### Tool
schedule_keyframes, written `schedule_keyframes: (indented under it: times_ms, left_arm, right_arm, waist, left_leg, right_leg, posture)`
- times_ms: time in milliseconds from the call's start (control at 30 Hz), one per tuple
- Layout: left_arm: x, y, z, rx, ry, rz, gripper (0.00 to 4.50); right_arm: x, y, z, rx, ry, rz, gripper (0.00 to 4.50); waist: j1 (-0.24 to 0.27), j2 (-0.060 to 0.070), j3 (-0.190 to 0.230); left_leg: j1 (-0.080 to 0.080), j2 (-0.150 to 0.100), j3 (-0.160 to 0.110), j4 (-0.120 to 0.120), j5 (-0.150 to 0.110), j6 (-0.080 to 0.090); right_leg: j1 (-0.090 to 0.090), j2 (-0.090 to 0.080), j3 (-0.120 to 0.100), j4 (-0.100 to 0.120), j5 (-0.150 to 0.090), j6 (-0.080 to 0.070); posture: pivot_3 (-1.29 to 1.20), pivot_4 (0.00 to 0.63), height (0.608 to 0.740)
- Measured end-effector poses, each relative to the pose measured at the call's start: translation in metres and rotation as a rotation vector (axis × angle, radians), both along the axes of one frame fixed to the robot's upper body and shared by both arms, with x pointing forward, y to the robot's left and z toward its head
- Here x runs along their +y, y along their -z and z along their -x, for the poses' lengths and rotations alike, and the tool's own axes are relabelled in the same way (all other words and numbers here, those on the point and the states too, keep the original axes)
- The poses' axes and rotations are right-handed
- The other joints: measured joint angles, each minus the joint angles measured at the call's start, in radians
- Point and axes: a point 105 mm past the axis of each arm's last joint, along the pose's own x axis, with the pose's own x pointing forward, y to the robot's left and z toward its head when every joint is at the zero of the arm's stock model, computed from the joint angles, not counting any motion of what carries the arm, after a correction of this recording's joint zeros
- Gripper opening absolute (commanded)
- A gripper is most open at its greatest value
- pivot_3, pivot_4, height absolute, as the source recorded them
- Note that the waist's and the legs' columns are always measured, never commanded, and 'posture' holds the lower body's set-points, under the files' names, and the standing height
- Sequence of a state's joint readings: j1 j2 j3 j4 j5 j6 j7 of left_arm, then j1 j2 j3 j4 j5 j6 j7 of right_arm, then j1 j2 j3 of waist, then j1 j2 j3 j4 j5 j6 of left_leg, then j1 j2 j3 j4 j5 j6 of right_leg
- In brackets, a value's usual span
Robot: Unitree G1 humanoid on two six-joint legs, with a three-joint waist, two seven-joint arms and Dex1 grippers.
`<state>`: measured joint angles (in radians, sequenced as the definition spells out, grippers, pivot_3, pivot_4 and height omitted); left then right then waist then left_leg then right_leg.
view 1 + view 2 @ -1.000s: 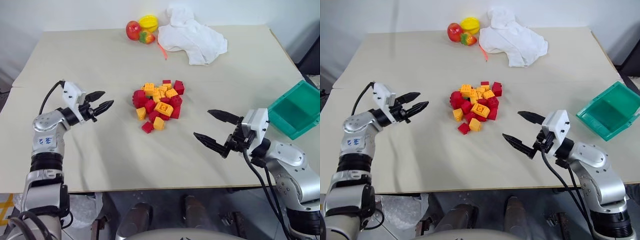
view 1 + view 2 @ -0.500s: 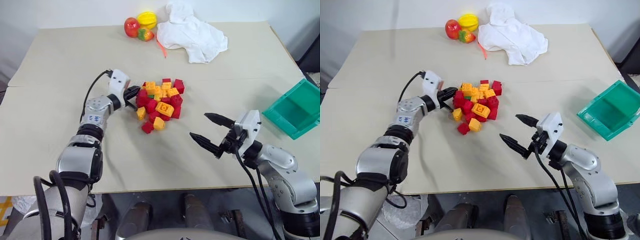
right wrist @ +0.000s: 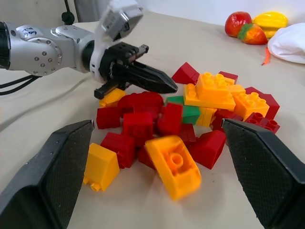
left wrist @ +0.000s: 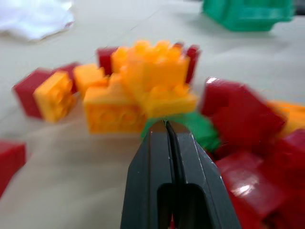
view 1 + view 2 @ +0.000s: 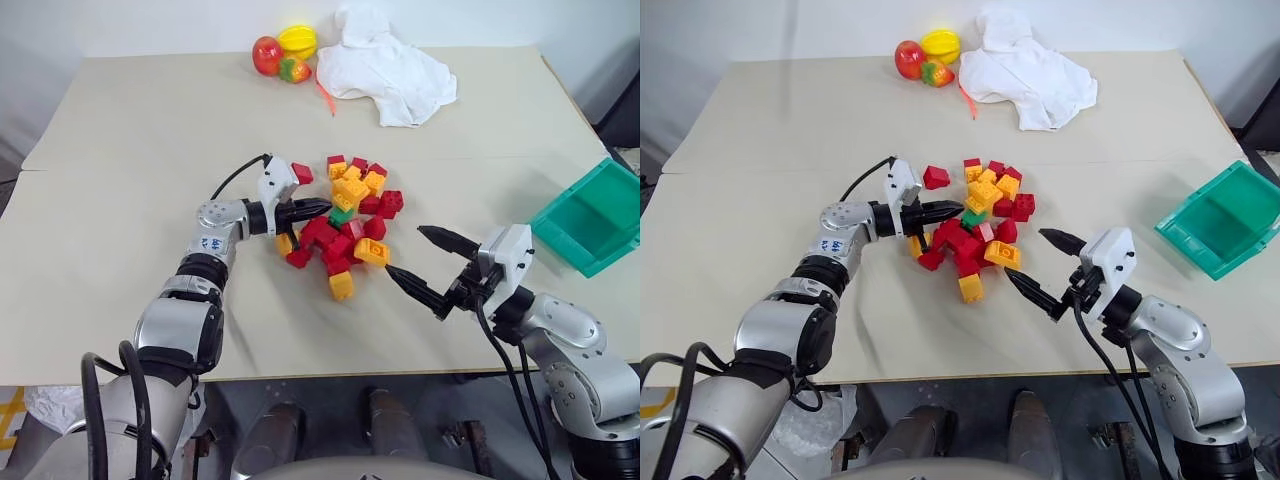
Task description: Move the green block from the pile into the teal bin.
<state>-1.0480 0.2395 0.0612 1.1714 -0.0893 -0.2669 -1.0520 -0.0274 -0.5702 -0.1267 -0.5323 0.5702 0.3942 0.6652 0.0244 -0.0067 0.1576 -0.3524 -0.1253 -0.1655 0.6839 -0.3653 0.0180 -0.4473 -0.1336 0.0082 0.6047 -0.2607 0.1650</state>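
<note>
My left gripper is closed and points at the near side of the green block (image 5: 336, 216). It should move back, open and come down with its fingers on either side of the block (image 5: 341, 214).
The pile (image 5: 326, 236) of red and yellow-orange bricks lies spread at the table's middle. The green block (image 5: 341, 214) shows in its centre, half under a yellow brick, and again in the wrist views (image 4: 202, 130) (image 3: 191, 114). My left gripper (image 5: 324, 207) is shut with nothing between its fingers. It points level into the pile from the left, tips right at the green block's near side. My right gripper (image 5: 404, 250) stands open just right of the pile, aimed at it, holding nothing. The teal bin (image 5: 592, 222) sits tilted at the table's right edge.
A white cloth (image 5: 386, 70) and toy fruits (image 5: 282, 54) lie at the far edge. One red brick (image 5: 302, 172) rests beside my left wrist and a yellow one (image 5: 341, 285) lies loose in front of the pile. Bare table stretches between pile and bin.
My left gripper shut and swept right into the pile, pushing bricks rightward and baring the green block. The right arm stayed put.
</note>
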Motion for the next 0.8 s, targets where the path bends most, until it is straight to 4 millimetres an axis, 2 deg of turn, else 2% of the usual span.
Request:
schedule_keyframes:
  times_ms: [100, 167, 333, 400, 500, 600, 700, 800]
  left_arm:
    - [-0.003, -0.010, 0.000, -0.032, 0.013, 0.001, 0.04]
    - [-0.012, -0.010, 0.004, -0.034, 0.056, -0.011, 0.04]
    - [-0.037, 0.007, 0.013, 0.003, 0.125, -0.053, 0.04]
    - [-0.040, 0.008, 0.006, -0.001, 0.054, -0.049, 0.04]
    - [-0.028, 0.005, -0.015, 0.008, -0.144, -0.013, 0.04]
    - [-0.012, 0.004, -0.027, 0.016, -0.270, -0.011, 0.04]
    - [0.005, 0.005, -0.032, 0.030, -0.331, -0.021, 0.04]
    - [0.015, -0.001, -0.032, 0.023, -0.322, -0.004, 0.04]
  right_arm:
    - [-0.001, 0.000, -0.003, 0.001, -0.001, -0.001, 4.50]
    - [-0.002, -0.001, -0.006, 0.000, -0.004, -0.002, 4.50]
    - [-0.001, -0.006, -0.010, -0.017, -0.014, -0.003, 4.50]
    - [-0.001, -0.007, -0.011, -0.018, -0.017, -0.003, 4.50]
    - [-0.001, -0.006, -0.012, -0.014, -0.017, -0.003, 4.50]
    - [-0.001, -0.006, -0.012, -0.015, -0.017, -0.004, 4.50]
    - [-0.001, -0.007, -0.012, -0.016, -0.018, -0.003, 4.50]
    - [-0.001, -0.009, -0.013, -0.023, -0.025, 0.000, 4.50]
  waist:
    - [0.000, 0.000, 0.000]
    - [0.000, 0.000, 0.000]
    - [0.000, 0.000, 0.000]
    - [0.001, 0.000, 0.000]
    - [-0.001, 0.000, 0.000]
    - [-0.001, 0.000, 0.000]
    - [-0.001, 0.000, 0.000]
    - [-0.001, 0.000, 0.000]
  left_leg:
    - [0.000, 0.000, 0.000, 0.000, 0.000, 0.000]
    - [0.000, 0.000, 0.000, 0.000, 0.000, 0.000]
    - [0.000, 0.000, 0.000, 0.000, 0.000, 0.000]
    - [0.000, 0.000, 0.000, 0.000, 0.000, 0.000]
    - [0.001, 0.000, 0.001, 0.000, 0.000, 0.000]
    - [0.001, 0.000, 0.001, 0.000, 0.000, 0.000]
    - [0.000, 0.000, 0.001, 0.000, 0.000, 0.000]
    - [0.000, 0.000, 0.001, 0.000, 0.000, 0.000]
  right_leg:
    - [0.000, 0.000, 0.000, 0.000, 0.000, 0.000]
    - [0.000, 0.000, 0.000, 0.000, 0.000, 0.000]
    - [0.000, 0.000, 0.000, 0.000, 0.000, 0.000]
    - [0.000, 0.000, 0.000, 0.000, 0.000, 0.000]
    - [0.000, 0.000, 0.001, 0.002, 0.000, 0.000]
    - [0.000, 0.000, 0.001, 0.002, 0.000, 0.000]
    - [-0.001, 0.000, 0.001, 0.002, 0.000, 0.000]
    - [-0.001, 0.000, 0.001, 0.001, 0.000, 0.000]
  posture:
    - [0.00, 0.150, 0.740]
    - [0.00, 0.150, 0.740]
    - [0.00, 0.150, 0.740]
    - [0.00, 0.150, 0.740]
    - [0.00, 0.150, 0.740]
    - [0.00, 0.150, 0.740]
    - [0.00, 0.150, 0.740]
    - [0.00, 0.150, 0.740]
